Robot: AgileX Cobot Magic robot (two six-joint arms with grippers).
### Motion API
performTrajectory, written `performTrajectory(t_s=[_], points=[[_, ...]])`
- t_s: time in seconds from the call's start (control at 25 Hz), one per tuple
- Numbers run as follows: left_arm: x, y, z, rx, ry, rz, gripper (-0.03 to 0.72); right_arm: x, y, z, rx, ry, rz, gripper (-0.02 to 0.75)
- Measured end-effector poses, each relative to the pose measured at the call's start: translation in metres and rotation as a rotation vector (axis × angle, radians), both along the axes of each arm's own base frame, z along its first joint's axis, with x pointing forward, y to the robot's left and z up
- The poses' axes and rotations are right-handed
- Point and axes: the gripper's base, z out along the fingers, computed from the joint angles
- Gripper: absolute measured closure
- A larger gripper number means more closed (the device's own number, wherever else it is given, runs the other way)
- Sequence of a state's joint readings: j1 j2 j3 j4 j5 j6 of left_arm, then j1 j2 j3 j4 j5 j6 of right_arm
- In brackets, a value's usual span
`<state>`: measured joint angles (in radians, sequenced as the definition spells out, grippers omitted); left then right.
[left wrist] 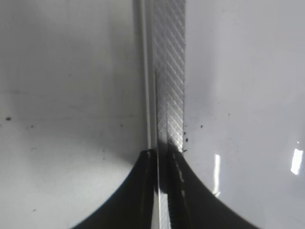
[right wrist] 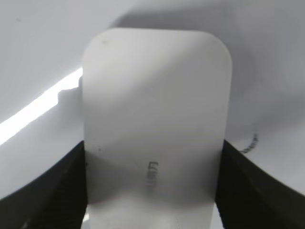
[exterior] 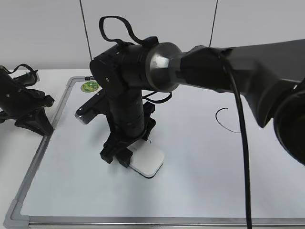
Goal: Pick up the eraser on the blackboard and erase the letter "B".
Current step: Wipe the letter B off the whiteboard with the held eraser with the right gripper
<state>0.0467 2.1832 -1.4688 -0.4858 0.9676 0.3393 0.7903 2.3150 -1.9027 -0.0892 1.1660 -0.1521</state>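
My right gripper needs to go back before it leaves, because a short black stroke (right wrist: 251,143) of the letter "B" is still there beside the eraser. It should wipe the eraser back over that spot.
The white eraser (exterior: 148,162) lies flat on the whiteboard (exterior: 205,181), a white board with a silver frame, left of its middle. My right gripper (exterior: 119,156) reaches across and is shut on the eraser's sides, with the eraser's near end sticking out. In the right wrist view the eraser (right wrist: 155,105) fills the space between the jaws of that gripper (right wrist: 152,191). A short black stroke (right wrist: 249,143) shows beside the eraser; the rest of the letter "B" has been wiped away. My left gripper (exterior: 40,125) is shut and empty at the board's left edge, over the frame (left wrist: 169,71).
A black "C" (exterior: 226,119) is drawn on the board to the right of the arm. A round green sticker (exterior: 89,87) sits at the board's far left corner. The right arm's bulk covers the board's middle.
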Motion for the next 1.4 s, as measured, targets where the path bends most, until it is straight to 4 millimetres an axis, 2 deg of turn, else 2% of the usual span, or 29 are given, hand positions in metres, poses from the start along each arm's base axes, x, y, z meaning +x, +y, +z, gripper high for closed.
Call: performTrajectory(t_s=[0.28, 0.6, 0.8, 1.04, 1.4], points=[[0.0, 0.0, 0.0, 0.0, 0.0, 0.0, 0.655, 0.022, -0.02, 0.001, -0.012, -0.052, -0.036, 0.209], [0.0, 0.0, 0.0, 0.0, 0.0, 0.0, 0.655, 0.056, -0.061, 0.001, -0.003, -0.065, -0.147, 0.209], [0.0, 0.0, 0.0, 0.0, 0.0, 0.0, 0.654, 0.065, -0.075, 0.001, -0.01, -0.072, -0.175, 0.209], [0.0, 0.0, 0.0, 0.0, 0.0, 0.0, 0.655, 0.059, -0.066, 0.0, 0.018, -0.044, -0.15, 0.209], [0.0, 0.0, 0.0, 0.001, -0.002, 0.001, 0.655, 0.024, -0.029, -0.004, 0.022, -0.021, -0.041, 0.209]])
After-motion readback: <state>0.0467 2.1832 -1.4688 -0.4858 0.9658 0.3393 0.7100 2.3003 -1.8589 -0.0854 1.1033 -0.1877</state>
